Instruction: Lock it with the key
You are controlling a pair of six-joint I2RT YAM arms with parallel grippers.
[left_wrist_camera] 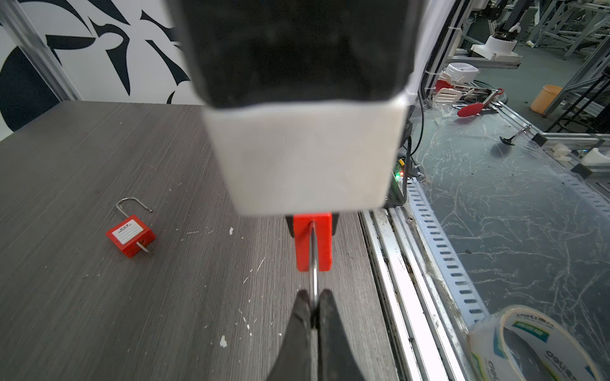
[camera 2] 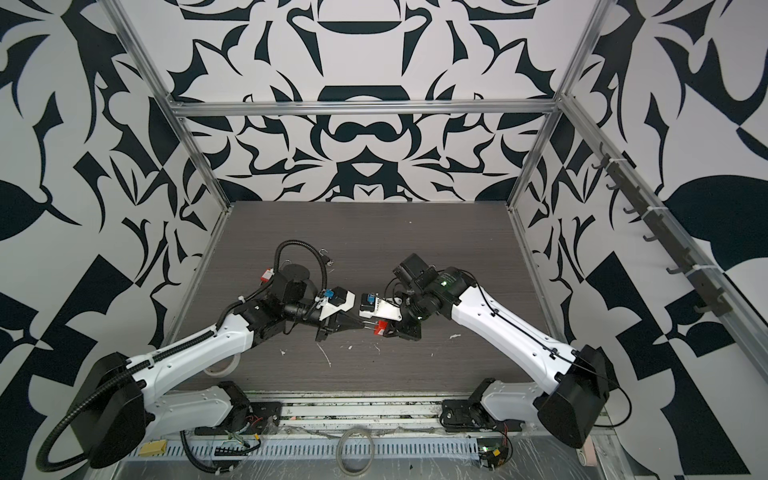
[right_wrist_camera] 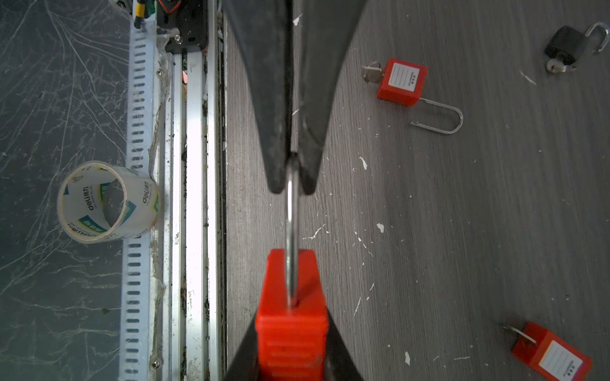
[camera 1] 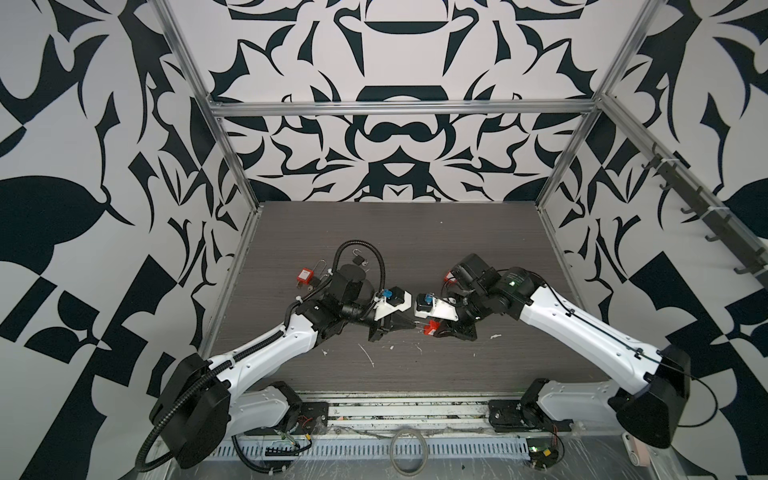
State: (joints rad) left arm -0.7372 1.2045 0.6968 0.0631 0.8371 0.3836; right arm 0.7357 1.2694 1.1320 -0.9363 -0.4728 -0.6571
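Note:
The fingers of the robot's right gripper cover the red body's key end, so they should open, move back and grab the key while the left gripper keeps hold of the shackle.
A red padlock hangs well above the table between both grippers. My right gripper is shut on its red body. My left gripper is shut on the tip of its steel shackle, which stands pulled out of the body. In both top views the left gripper and the right gripper meet tip to tip at mid-table. No key shows in the held padlock; that end is hidden between the right fingers.
A second red padlock, shackle open and key in it, lies at the left. A third red padlock lies behind the right arm. A black padlock with keys lies at the back. A tape roll sits off the front edge.

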